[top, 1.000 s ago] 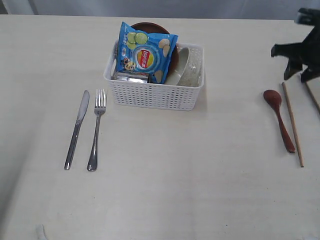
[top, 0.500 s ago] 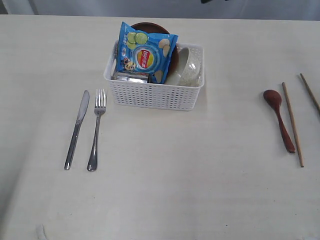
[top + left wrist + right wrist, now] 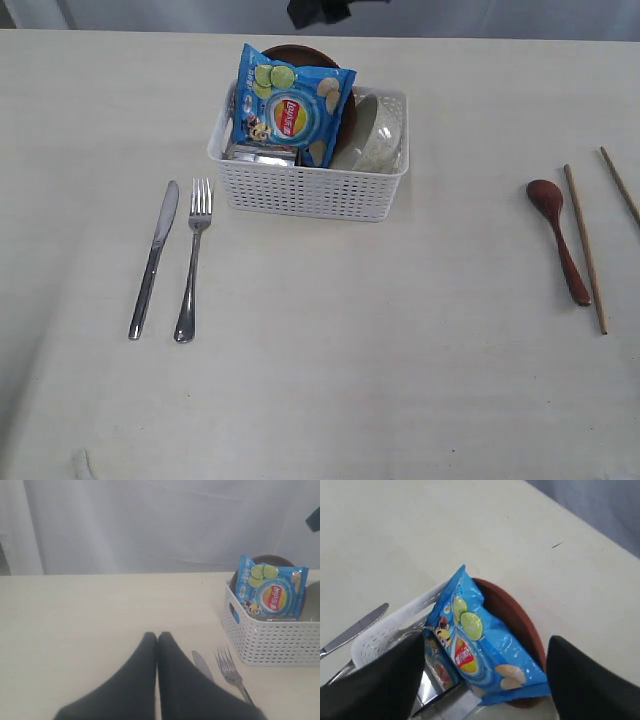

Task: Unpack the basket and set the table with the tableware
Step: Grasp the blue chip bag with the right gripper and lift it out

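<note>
The blue chip bag's upper corner (image 3: 249,57) stands free above the white basket's rim (image 3: 228,102), so my right gripper should keep bringing its open fingers down toward that corner until they close.
The white basket (image 3: 310,188) stands on the table (image 3: 330,380) and holds a blue chip bag (image 3: 292,105), a brown plate (image 3: 300,52), an off-white bowl (image 3: 382,130) and a steel cup (image 3: 262,153). A knife (image 3: 153,258) and fork (image 3: 193,258) lie to its left. A wooden spoon (image 3: 562,240) and two chopsticks (image 3: 585,248) lie at the right. My right gripper (image 3: 485,680) hangs open above the basket's back, over the bag (image 3: 480,650) and plate (image 3: 515,617), holding nothing. My left gripper (image 3: 157,639) is shut and empty, near the knife (image 3: 202,664) and fork (image 3: 230,666).
A grey curtain wall runs behind the table's far edge (image 3: 480,38). The second chopstick (image 3: 620,185) lies close to the right border of the exterior view. Bare tabletop spreads in front of the basket and between the two cutlery groups.
My right gripper has left the chopsticks at the right and swung across to above the back of the basket. Both chopsticks now lie free on the table.
</note>
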Tool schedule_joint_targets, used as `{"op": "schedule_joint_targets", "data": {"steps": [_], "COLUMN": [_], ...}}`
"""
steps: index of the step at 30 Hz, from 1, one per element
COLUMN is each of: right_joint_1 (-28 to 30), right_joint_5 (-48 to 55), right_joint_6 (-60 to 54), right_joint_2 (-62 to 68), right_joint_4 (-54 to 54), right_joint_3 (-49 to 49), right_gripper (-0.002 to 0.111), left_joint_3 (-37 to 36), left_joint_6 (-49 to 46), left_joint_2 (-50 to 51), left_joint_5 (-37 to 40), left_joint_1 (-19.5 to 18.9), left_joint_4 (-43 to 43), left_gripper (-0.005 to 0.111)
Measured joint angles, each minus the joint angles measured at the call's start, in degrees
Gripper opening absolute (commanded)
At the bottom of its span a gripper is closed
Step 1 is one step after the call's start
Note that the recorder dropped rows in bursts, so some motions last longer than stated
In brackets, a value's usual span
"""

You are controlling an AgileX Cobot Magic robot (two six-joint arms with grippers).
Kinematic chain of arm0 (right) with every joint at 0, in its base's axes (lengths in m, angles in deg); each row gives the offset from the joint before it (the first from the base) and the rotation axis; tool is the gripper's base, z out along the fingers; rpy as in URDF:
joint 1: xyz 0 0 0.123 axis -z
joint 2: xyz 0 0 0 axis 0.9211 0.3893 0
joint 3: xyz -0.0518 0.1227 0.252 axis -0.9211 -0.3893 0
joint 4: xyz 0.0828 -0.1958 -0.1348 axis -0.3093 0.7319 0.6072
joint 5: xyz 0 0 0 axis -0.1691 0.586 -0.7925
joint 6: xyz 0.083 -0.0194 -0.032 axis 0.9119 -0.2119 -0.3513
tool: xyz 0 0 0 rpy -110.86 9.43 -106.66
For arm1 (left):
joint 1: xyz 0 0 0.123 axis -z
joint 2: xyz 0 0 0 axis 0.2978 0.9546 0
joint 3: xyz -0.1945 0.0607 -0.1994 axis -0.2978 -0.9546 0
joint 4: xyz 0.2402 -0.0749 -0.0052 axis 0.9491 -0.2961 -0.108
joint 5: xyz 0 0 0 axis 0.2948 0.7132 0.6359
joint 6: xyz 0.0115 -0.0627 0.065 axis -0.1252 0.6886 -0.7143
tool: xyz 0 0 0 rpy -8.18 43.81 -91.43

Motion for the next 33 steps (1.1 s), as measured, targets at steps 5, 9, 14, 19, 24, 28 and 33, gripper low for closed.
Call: {"op": "schedule_joint_targets", "data": {"steps": [5,9,14,19,24,28,33], "right_joint_1": [-2.11,-3.71,-4.47,-4.71,-4.71,-4.71,-4.71], "right_joint_5": [-0.91,-1.55,-2.79,-2.79,-2.43,-1.00,-1.34], "right_joint_6": [-0.43,-1.07,-1.26,1.00,2.76,2.89,2.78], "right_joint_2": [4.32,8.13,12.76,16.66,18.62,18.36,15.23], "right_joint_4": [0.22,0.22,0.30,2.43,4.96,5.21,7.64], "right_joint_3": [0.13,2.22,7.42,11.85,12.84,12.84,12.84], "right_gripper": [0.065,0.065,0.065,0.054,0.008,0.000,0.000], "left_joint_3": [0.00,0.00,0.00,0.00,0.00,0.00,0.00], "left_joint_6": [0.00,0.00,0.00,0.00,0.00,0.00,0.00], "left_joint_2": [0.00,0.00,0.00,0.00,0.00,0.00,0.00], "left_joint_5": [0.00,0.00,0.00,0.00,0.00,0.00,0.00], "left_joint_1": [0.00,0.00,0.00,0.00,0.00,0.00,0.00], "left_joint_4": [0.00,0.00,0.00,0.00,0.00,0.00,0.00], "left_gripper": [0.000,0.000,0.000,0.000,0.000,0.000,0.000]}}
